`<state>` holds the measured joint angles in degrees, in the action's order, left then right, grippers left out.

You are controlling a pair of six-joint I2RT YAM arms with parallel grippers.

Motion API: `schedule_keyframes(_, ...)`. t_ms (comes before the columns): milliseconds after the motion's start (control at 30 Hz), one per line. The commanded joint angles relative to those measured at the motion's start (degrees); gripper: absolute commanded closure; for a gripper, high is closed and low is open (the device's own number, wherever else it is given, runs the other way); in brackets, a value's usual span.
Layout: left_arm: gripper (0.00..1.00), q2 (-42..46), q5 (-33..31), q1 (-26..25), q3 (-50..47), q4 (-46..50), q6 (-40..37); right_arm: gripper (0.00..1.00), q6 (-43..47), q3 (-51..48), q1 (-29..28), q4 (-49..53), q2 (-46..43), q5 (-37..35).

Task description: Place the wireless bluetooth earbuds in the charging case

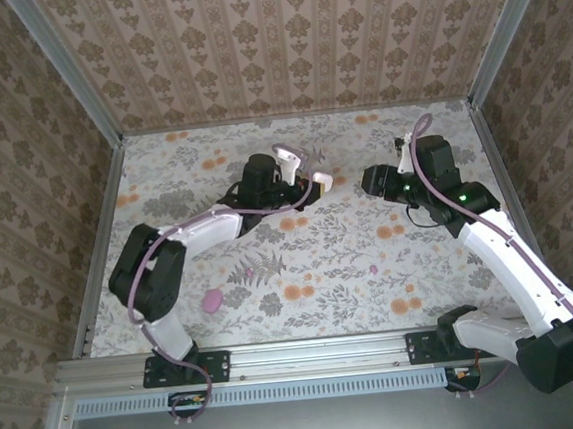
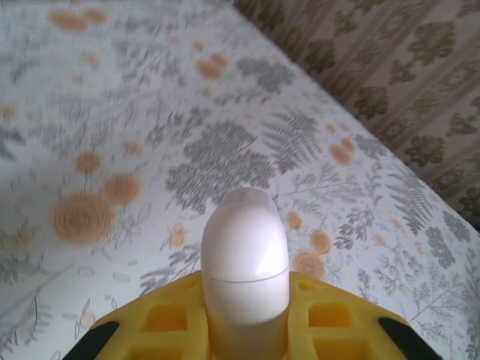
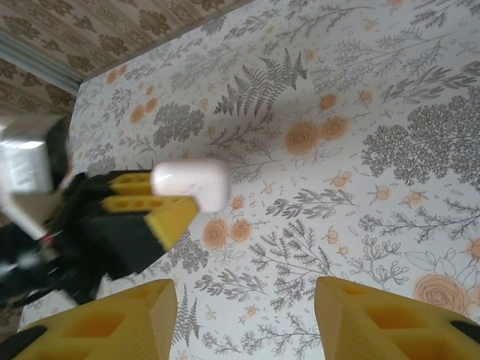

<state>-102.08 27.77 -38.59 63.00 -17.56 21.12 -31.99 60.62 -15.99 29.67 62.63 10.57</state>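
Note:
The white charging case [image 1: 323, 180] is above the clear middle of the table [image 1: 323, 209]. My left gripper should keep going down and let go once the charging case rests there.
My left gripper [image 1: 314, 185] is shut on a white charging case [image 1: 323, 180] and holds it above the middle of the table. In the left wrist view the case [image 2: 244, 255] stands between the yellow fingers [image 2: 157, 319], and its lid seam looks closed. My right gripper [image 1: 368, 179] hangs just right of the case, facing it, open and empty. The right wrist view has the right gripper [image 3: 247, 311] with its jaws wide apart, the case [image 3: 191, 184] up left of them. A tiny pink earbud [image 1: 373, 267] lies on the table in front of the right arm.
A larger pink pebble-like piece [image 1: 212, 300] lies near the left arm's base. The floral table [image 1: 304, 303] is walled in by patterned panels, with a metal rail [image 1: 309, 351] along the near edge.

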Motion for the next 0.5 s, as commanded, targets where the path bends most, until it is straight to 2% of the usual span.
schedule_keyframes(0, 0.89, -4.8, 1.4, 0.6, 2.7, 5.3, 7.6, 0.47, -1.1, -0.7, 0.4, -1.7, 0.0, 2.1)
schedule_keyframes(133, 0.89, -9.5, 0.8, 0.6, 3.9, 4.6, 10.2, 0.47, -1.3, -1.4, 0.5, -1.7, -0.5, 2.4)
schedule_keyframes(300, 0.88, -14.0, 0.3, 0.5, 6.5, 7.3, 10.0, 0.46, -1.6, -2.6, 0.6, -2.0, -1.3, 2.4)
schedule_keyframes(467, 0.87, -15.6, -0.6, 0.6, 7.0, 7.8, 10.6, 0.47, -1.5, -2.8, 0.7, -1.7, -1.0, 2.8)
